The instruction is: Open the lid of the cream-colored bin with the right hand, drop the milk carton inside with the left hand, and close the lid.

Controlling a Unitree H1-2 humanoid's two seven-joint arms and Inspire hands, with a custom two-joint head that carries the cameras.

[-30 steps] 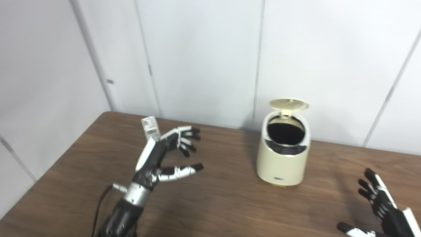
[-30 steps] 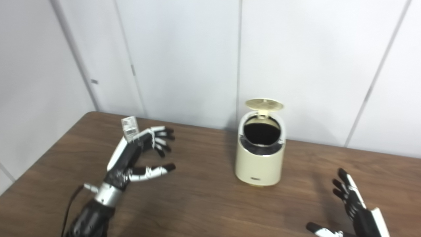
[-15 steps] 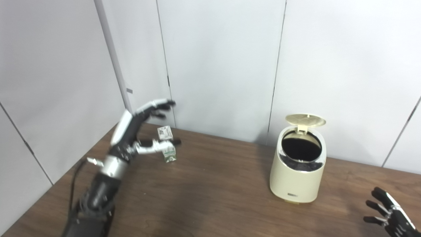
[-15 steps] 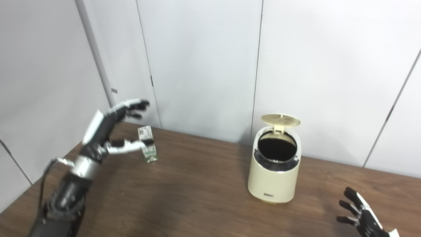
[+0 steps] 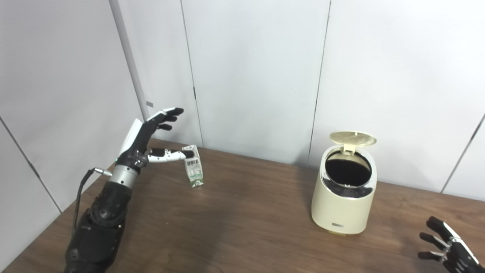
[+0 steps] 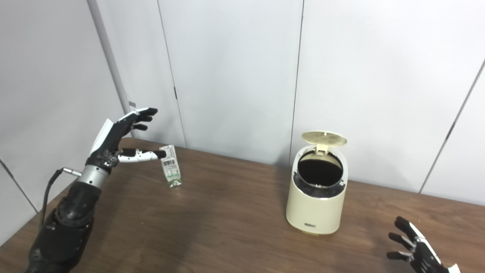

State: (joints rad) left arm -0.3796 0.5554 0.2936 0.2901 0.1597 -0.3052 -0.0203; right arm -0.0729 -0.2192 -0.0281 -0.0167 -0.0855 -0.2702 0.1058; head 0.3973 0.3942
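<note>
The bin's dark opening (image 5: 348, 172) is wider than the slim milk carton (image 5: 194, 166). The carton should therefore go all the way down out of sight when I drop it.
The cream-colored bin (image 5: 344, 197) stands on the brown table (image 5: 242, 227) right of centre. Its round lid (image 5: 353, 138) is tipped up at the back and the dark inside shows. A small white and green milk carton (image 5: 193, 166) stands upright at the far left of the table. My left hand (image 5: 146, 138) is raised just left of the carton, open with fingers spread. Its thumb tip reaches to the carton's upper edge while the other fingers are above it. My right hand (image 5: 449, 252) is open, low at the bottom right corner, well away from the bin.
Grey wall panels (image 5: 257, 76) close off the back and left of the table. The table's left edge (image 5: 75, 197) runs to the left of my left forearm. Bare wood lies between the carton and the bin.
The camera lifted and shifted after the first frames. My left hand rose, drew back left and opened wider, with the thumb now at the carton's top. My right hand stayed low at the right.
</note>
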